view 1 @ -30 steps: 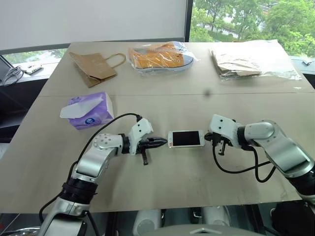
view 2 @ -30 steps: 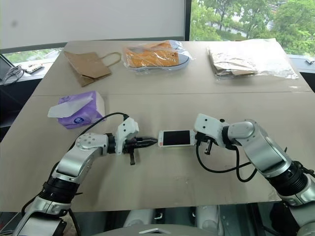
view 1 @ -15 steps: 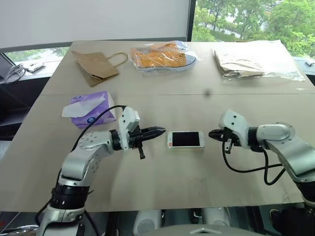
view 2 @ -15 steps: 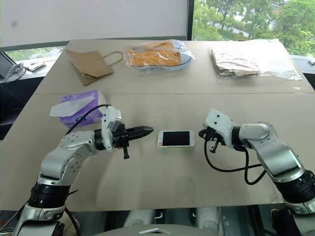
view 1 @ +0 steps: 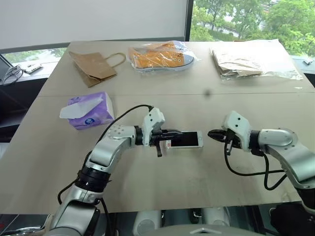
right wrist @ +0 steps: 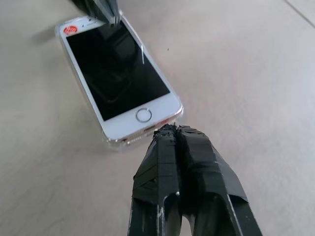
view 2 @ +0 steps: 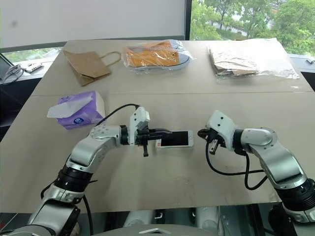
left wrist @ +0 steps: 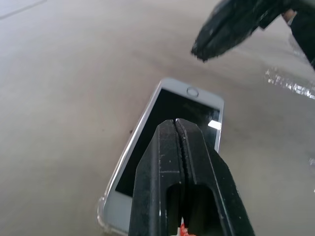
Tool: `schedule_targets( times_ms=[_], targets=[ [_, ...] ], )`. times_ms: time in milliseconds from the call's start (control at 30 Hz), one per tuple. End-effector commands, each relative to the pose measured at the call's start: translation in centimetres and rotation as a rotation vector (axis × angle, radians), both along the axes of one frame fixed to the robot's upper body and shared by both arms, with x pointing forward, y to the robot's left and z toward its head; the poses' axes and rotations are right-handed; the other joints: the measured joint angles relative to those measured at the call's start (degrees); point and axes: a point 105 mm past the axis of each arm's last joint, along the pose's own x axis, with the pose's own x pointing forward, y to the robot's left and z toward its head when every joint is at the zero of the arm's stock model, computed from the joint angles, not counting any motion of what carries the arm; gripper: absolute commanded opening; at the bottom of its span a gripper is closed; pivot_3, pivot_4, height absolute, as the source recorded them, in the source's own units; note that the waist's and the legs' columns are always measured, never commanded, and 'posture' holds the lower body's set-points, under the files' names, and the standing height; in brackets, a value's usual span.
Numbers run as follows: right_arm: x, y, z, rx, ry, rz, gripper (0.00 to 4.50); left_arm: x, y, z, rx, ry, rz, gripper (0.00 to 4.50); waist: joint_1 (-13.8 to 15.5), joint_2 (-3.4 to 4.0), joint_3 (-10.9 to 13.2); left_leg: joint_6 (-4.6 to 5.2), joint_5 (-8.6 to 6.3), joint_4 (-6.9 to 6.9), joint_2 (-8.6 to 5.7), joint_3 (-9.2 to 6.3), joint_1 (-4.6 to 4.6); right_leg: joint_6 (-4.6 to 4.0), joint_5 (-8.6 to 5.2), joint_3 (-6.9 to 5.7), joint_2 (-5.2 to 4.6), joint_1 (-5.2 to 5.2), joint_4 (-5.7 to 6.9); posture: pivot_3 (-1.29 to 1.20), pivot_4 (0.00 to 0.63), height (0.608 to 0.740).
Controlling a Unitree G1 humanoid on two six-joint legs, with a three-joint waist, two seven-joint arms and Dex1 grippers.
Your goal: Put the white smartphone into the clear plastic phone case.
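The white smartphone's home-button end (right wrist: 146, 130) sticks up above the clear case's rim. Next, my right gripper pushes that end's corners (right wrist: 110, 132) down while my left gripper stays at the phone's other end.
The white smartphone (view 1: 186, 139) lies flat, screen up, in the middle of the table (view 1: 162, 182). A thin glossy rim of the clear plastic phone case (right wrist: 109, 141) shows around its edges, but the phone sits only partly inside the case, with its home-button end sticking up above the rim. My left gripper (view 1: 173, 132) is shut, and its tips (left wrist: 177, 123) hang over the phone's left end; whether they touch the screen I cannot tell. My right gripper (view 1: 211, 133) is shut and empty. It stands a short gap off the phone's right end, the end with the home button (right wrist: 143, 115).
A purple tissue box (view 1: 88, 110) stands at the left. At the back lie a brown paper bag (view 1: 93, 66), an orange item in a crinkly clear bag (view 1: 160, 56) and brown items in another clear bag (view 1: 251, 61).
My left gripper swung out to the left, then came back right, over the phone's left end. My right gripper drew back from the phone's right end and has stayed there since.
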Motion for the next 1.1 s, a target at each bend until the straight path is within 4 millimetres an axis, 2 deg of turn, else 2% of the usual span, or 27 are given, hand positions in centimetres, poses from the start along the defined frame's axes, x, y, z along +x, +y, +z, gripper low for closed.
schedule_targets(
  times_ms=[33,267,667,833,1100],
  targets=[
    [-0.4,0.8,1.0,0.017,-0.050,0.027,0.00,-0.4,-0.1,0.0,-0.009,-0.023,-0.021,0.01,0.0,0.00,0.0,0.00,0.00,0.00,0.00,0.00,-0.01,0.00,0.00,0.00,-0.01,0.00,0.00,0.00,0.150,0.740],
    [-1.1,2.0,0.6,0.047,-0.010,0.084,0.00,-0.9,1.0,-1.6,0.031,-0.003,0.004,0.01,0.1,0.00,0.0,0.01,-0.01,0.00,0.02,-0.03,0.01,-0.01,0.00,-0.02,-0.02,0.00,0.01,0.00,0.150,0.740],
    [-1.1,2.8,-0.9,-0.004,0.041,0.145,0.00,-0.9,1.1,-2.6,0.042,-0.006,0.032,0.01,0.0,0.00,0.0,0.02,-0.01,0.01,0.01,-0.02,0.02,0.00,0.00,-0.01,-0.04,0.01,0.02,0.00,0.150,0.740],
    [-0.6,2.6,-2.5,-0.073,0.086,0.124,0.00,-1.0,1.1,-2.8,0.042,-0.004,0.035,0.01,0.0,-0.01,-0.1,0.02,-0.01,0.00,0.01,-0.02,0.05,-0.01,0.00,-0.01,-0.04,0.02,0.04,0.00,0.150,0.740],
    [-1.3,2.1,-5.2,-0.154,0.261,0.095,0.00,-1.1,0.9,-2.9,0.040,-0.001,0.036,0.01,0.0,-0.07,-0.8,0.03,-0.02,0.00,0.02,-0.02,0.20,-0.02,-0.01,-0.02,-0.05,0.17,0.05,0.00,0.150,0.740]
  ],
)
